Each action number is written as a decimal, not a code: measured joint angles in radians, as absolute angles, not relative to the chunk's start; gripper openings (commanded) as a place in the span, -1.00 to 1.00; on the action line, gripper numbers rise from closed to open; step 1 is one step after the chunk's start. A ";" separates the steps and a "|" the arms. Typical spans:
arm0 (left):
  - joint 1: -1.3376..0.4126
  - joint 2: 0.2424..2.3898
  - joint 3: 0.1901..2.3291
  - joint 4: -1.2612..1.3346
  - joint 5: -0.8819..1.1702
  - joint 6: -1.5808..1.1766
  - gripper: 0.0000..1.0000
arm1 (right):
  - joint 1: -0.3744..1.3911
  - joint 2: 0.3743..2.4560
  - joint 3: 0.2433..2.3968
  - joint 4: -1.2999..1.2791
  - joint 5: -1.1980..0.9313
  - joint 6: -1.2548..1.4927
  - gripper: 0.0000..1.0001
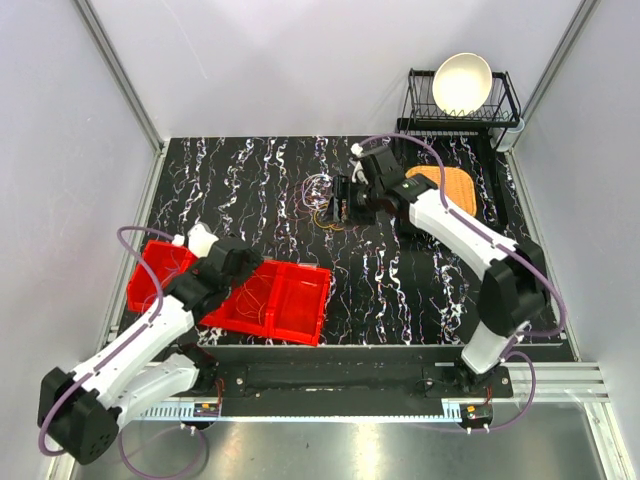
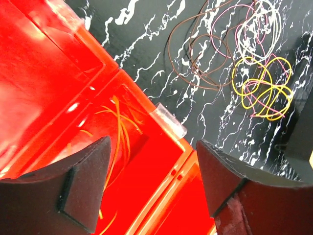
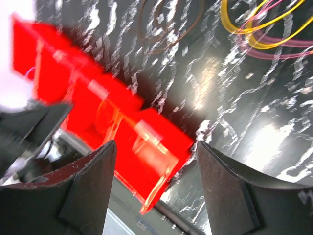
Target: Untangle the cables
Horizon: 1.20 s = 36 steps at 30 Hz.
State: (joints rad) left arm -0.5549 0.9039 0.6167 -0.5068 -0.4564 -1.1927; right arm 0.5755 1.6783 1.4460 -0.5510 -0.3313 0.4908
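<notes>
I expect the pink cable [image 3: 266, 7] to come free and leave the yellow cable behind when I lift, because the pink cable lies loosely across the open yellow loops [image 3: 245, 30].
A tangle of thin cables [image 1: 322, 195] lies on the black marbled table at mid-back. In the left wrist view it shows as a brown loop [image 2: 195, 54], pale pink and white loops [image 2: 254, 24] and yellow loops [image 2: 264, 90]. Thin orange cables [image 2: 117, 132] lie in a compartment of the red tray [image 1: 300, 310]. My left gripper [image 1: 250, 268] hovers over the tray, open and empty [image 2: 152, 147]. My right gripper [image 1: 338, 200] is just right of the tangle, open and empty [image 3: 155, 147]. Its view shows yellow and pink cables [image 3: 254, 29] at the top.
A black dish rack [image 1: 505, 105] holding a white bowl [image 1: 462, 82] stands at the back right. An orange woven mat [image 1: 455, 185] lies under the right arm. The red tray [image 3: 98, 112] sits at the front left. Grey walls close in both sides.
</notes>
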 measured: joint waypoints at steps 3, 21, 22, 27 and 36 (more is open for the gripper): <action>-0.561 0.856 0.654 -0.573 -0.461 -1.130 0.48 | 0.575 1.744 1.516 -0.585 -0.262 0.471 0.43; -0.589 0.770 0.965 -0.903 -0.400 -0.612 0.49 | 0.489 1.998 1.615 -0.622 -0.113 0.636 0.37; -0.589 0.760 0.947 -0.895 -0.399 -0.589 0.49 | 0.487 2.008 1.615 -0.609 -0.113 0.654 0.37; -0.589 0.724 0.861 -0.895 -0.390 -0.525 0.50 | 0.484 2.075 1.630 -0.561 -0.117 0.721 0.35; -0.589 0.635 0.856 -0.868 -0.389 -0.493 0.50 | 0.479 2.181 1.676 -0.543 -0.094 0.786 0.27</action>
